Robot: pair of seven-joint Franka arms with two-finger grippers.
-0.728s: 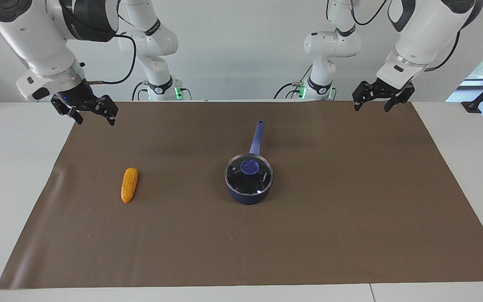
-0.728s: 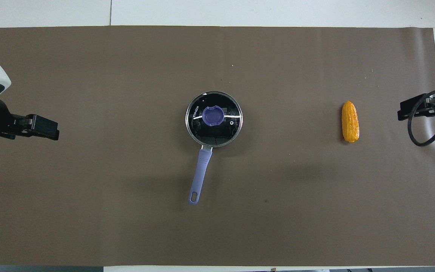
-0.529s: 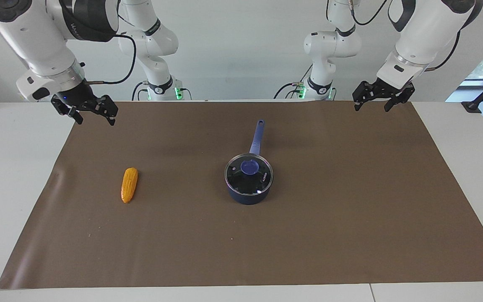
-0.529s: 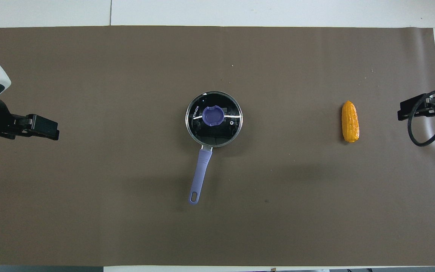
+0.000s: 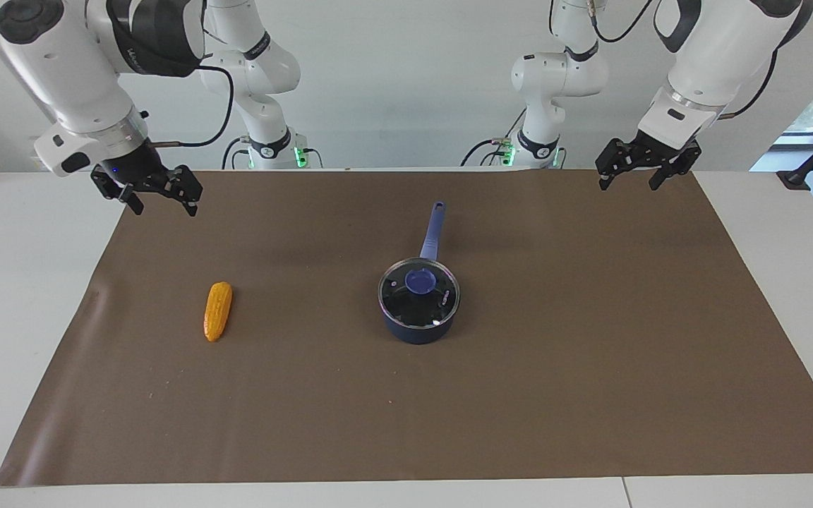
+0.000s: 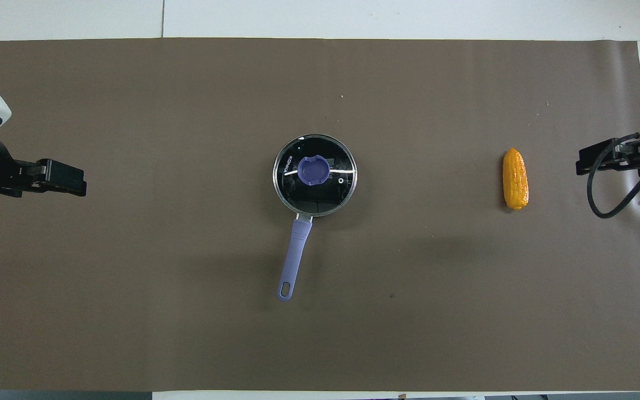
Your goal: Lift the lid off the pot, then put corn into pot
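Note:
My right gripper is open with the corn's long sides [image 6: 525,173] free for its fingers, so I should carry on down to the corn's middle [image 6: 515,179] and close there.
The pot [image 5: 417,333] stands at the middle of the brown mat, its light blue handle [image 5: 432,229] pointing toward the robots. The glass lid [image 5: 406,305] with its blue knob [image 5: 420,281] sits on the pot. The corn [image 5: 217,310] lies on the mat toward the right arm's end. My right gripper [image 5: 161,203] is open and empty in the air over that end of the mat. My left gripper [image 5: 629,182] is open and empty in the air over the other end. The overhead view shows the lid [image 6: 331,191], the pot's handle [image 6: 296,250], the corn [image 6: 515,179], my left gripper [image 6: 73,182] and my right gripper [image 6: 589,161].
A brown mat [image 5: 590,353] covers most of the white table [image 5: 18,282]. Nothing else lies on it. The arms' bases stand along the table's robot-side edge.
Both grippers have shifted slightly in the air, the right one a little toward the corn. The pot, lid and corn have not moved.

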